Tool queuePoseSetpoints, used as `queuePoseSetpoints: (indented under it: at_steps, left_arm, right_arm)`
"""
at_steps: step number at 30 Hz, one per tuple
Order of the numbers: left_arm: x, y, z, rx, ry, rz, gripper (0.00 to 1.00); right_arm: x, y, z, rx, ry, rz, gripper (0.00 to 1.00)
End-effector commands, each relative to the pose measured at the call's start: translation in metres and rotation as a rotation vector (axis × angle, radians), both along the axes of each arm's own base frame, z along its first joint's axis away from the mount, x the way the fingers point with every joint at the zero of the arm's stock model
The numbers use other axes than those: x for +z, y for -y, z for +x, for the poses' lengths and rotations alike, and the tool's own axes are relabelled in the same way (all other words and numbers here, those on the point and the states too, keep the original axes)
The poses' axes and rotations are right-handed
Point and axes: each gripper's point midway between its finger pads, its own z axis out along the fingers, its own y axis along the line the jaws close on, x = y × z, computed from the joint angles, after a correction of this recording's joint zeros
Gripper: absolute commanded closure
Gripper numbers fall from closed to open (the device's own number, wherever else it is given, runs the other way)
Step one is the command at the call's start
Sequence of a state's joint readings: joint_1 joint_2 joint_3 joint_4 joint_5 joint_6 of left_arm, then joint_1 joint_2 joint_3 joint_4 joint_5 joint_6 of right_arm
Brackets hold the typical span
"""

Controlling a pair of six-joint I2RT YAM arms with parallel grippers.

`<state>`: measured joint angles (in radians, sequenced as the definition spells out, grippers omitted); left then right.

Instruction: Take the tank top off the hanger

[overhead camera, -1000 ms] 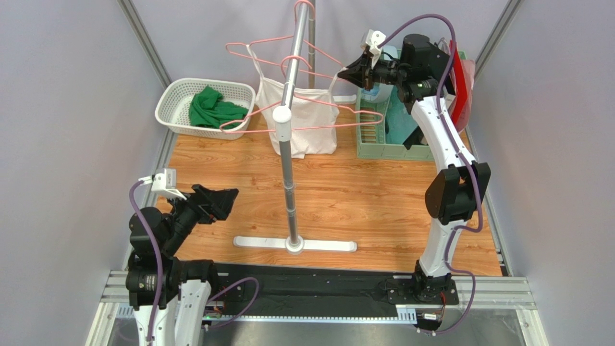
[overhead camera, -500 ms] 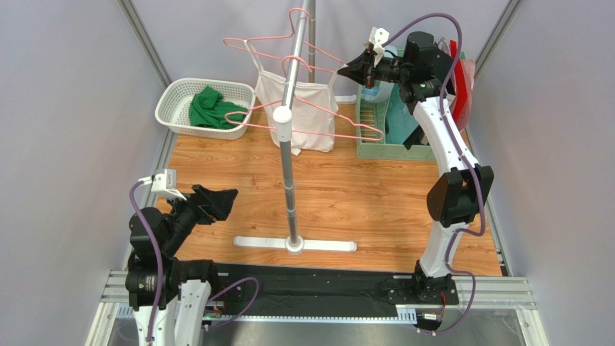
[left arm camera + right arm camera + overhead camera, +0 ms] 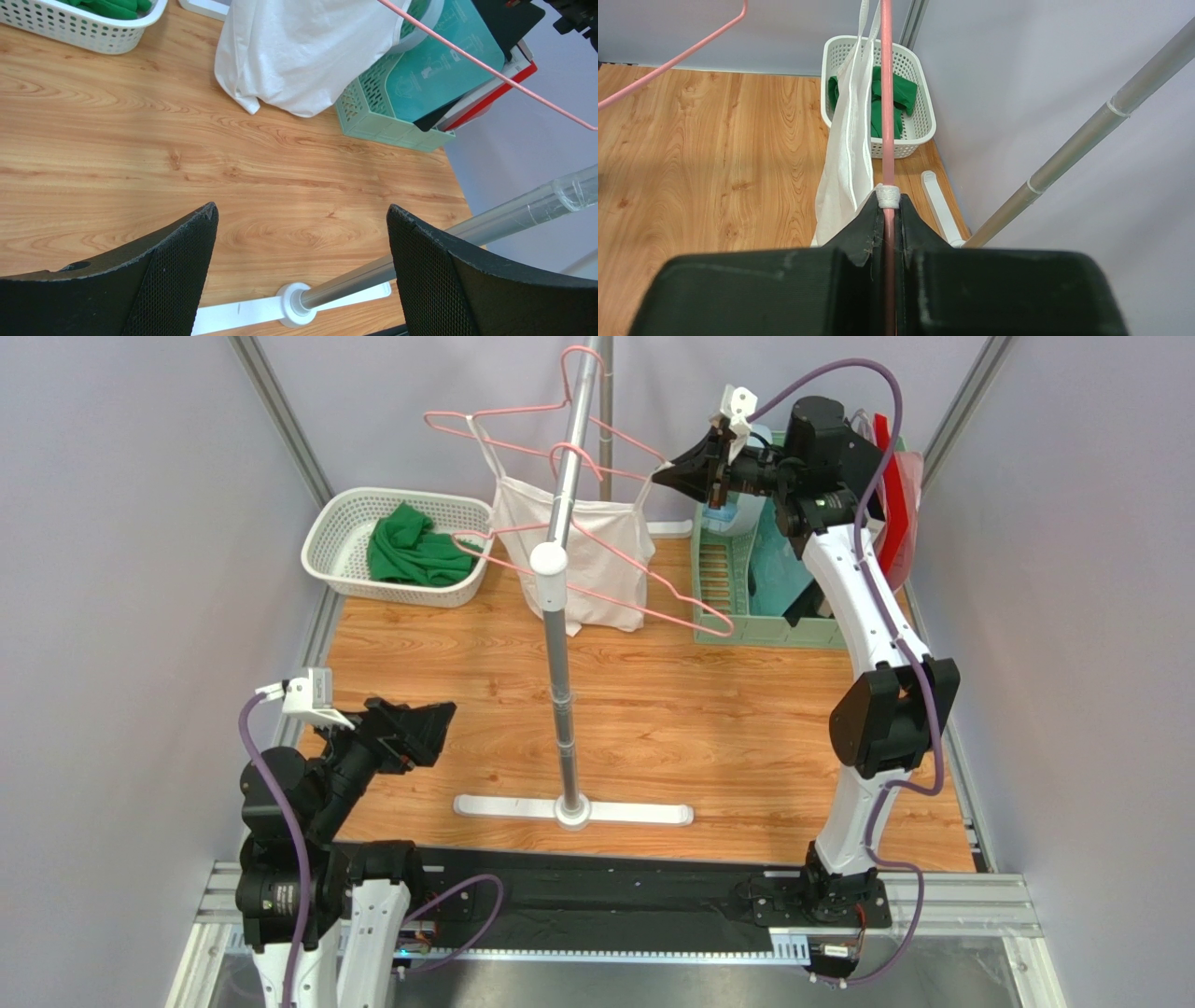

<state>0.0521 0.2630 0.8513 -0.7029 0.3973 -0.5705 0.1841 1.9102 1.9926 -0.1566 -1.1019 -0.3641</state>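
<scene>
My left gripper is far from the tank top's other strap (image 3: 484, 448), which hangs high at the back, so my right gripper should first lower the hanger (image 3: 530, 408) and bring it closer.
A white tank top (image 3: 589, 567) hangs by its straps from a pink hanger (image 3: 631, 445) hooked on the rail of a metal stand (image 3: 561, 686). My right gripper (image 3: 683, 469) is high at the back right, shut on the hanger's right end. In the right wrist view the pink wire (image 3: 884, 105) runs out from between my closed fingers (image 3: 887, 210), with the tank top (image 3: 843, 175) draped just left of it. My left gripper (image 3: 428, 728) is open and empty, low at the left. In its wrist view (image 3: 300, 217) the tank top (image 3: 295, 56) is far ahead.
A second, empty pink hanger (image 3: 687, 602) hangs on the same rail nearer the front. A white basket (image 3: 337, 525) holds green cloth (image 3: 414, 546) at the back left. A green crate (image 3: 744, 623) stands at the back right. The stand's white base (image 3: 631, 812) lies on the wooden table.
My right gripper has lifted the hanger end slightly up and left. The tank top has shifted left, and the empty hanger's right end has swung round towards the front. My left arm has risen slightly.
</scene>
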Motion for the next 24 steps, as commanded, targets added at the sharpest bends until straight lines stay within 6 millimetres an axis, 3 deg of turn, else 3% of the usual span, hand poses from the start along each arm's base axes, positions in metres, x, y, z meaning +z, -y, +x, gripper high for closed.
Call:
queuePoseSetpoints:
  at_steps: [1,5,12,18,24]
  left_arm:
    - [0.001,-0.001,0.0,0.005,0.014,0.016,0.07]
    - [-0.007,0.0,0.001,0.0,-0.003,0.003,0.07]
    - [-0.018,-0.009,0.003,0.057,-0.035,-0.001,0.07]
    - [-0.025,-0.014,0.007,0.101,-0.063,-0.036,0.07]
    - [-0.015,-0.007,0.021,0.075,-0.059,-0.096,0.1]
  right_arm:
    - [0.055,-0.012,-0.019,0.029,0.116,0.065,1.0]
    - [0.067,-0.03,-0.024,0.017,0.121,0.081,1.0]
    - [0.067,-0.046,-0.011,-0.015,0.05,0.083,1.0]
    - [0.05,-0.055,-0.004,-0.016,-0.013,0.079,1.0]
    - [0.022,-0.055,0.002,-0.025,-0.076,0.051,1.0]
